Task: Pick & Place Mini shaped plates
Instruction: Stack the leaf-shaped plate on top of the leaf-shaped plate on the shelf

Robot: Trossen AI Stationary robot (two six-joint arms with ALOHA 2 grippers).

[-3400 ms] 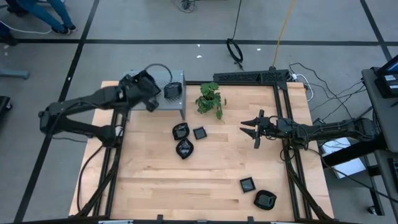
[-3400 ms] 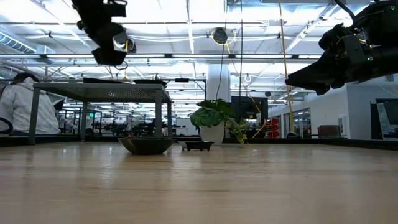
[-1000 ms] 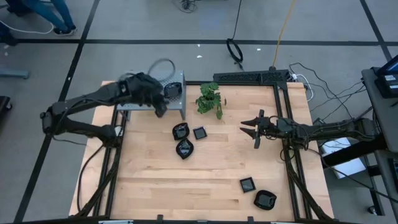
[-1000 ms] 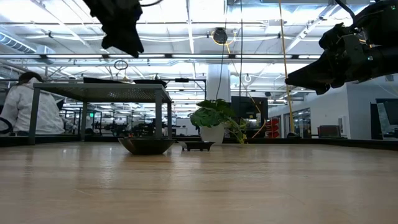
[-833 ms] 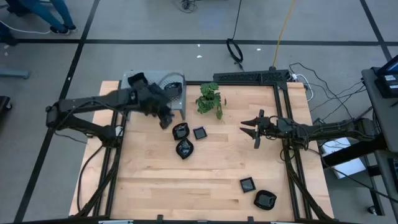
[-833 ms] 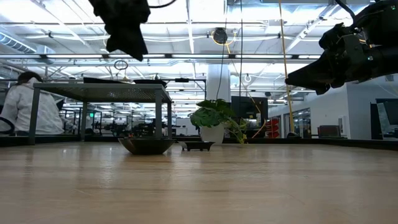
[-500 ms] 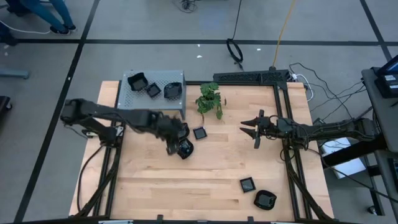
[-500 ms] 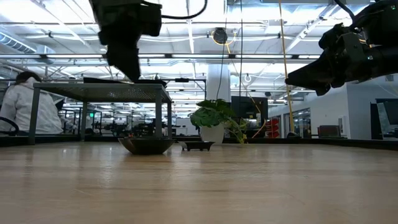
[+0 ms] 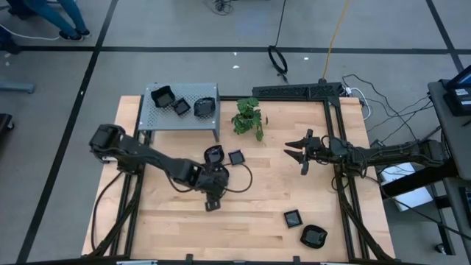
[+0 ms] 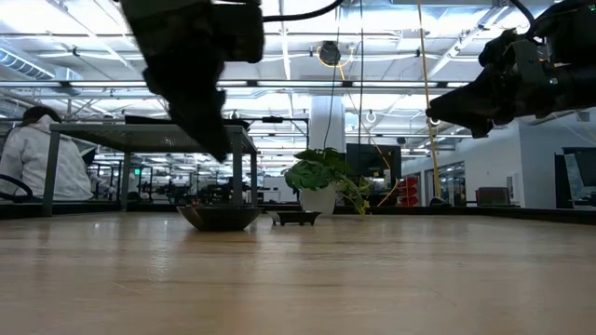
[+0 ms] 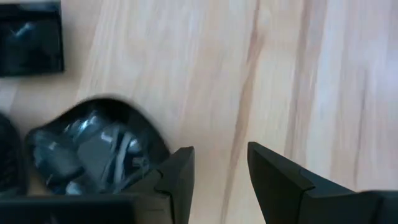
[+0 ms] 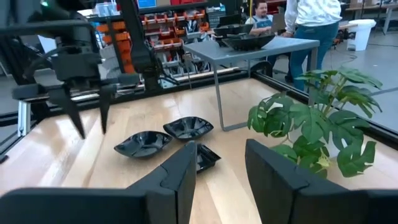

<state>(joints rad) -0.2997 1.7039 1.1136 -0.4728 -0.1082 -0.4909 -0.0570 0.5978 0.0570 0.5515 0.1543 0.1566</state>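
Observation:
The open fingers of my left gripper are above wood (image 11: 214, 152) next to the nearer wavy plate. Next, I swing left toward the shelf, turn the wrist and put the fingers on both sides of the plate's rim (image 11: 158, 134) before I close them.
Three glossy black mini plates lie flat mid-table: a wavy one (image 9: 213, 153), a small square one (image 9: 236, 157), and a wavy one (image 11: 93, 149) mostly hidden under my left wrist in the high view. My left gripper (image 9: 211, 203) is open and empty, fingers pointing down above bare wood just near-side of these plates; it also shows in its wrist view (image 11: 221, 180) and the right wrist view (image 12: 92, 127). My right gripper (image 9: 298, 154) is open and empty, held above the table's right half. Three more plates (image 9: 181, 107) rest on the grey perforated stand (image 9: 158, 118).
A small green plant (image 9: 249, 118) stands at the far middle beside the stand. Two more black plates (image 9: 293, 218), (image 9: 313, 236) lie near the near right corner. A cable loops beside my left wrist (image 9: 239, 180). People stand beyond the table (image 12: 314, 25).
My left gripper has swung from above the grey stand toward the table's near edge and a little right, passing over the mid-table plates, and now hangs just near-side of them. The three plates on the stand have come into sight. My right arm has kept still.

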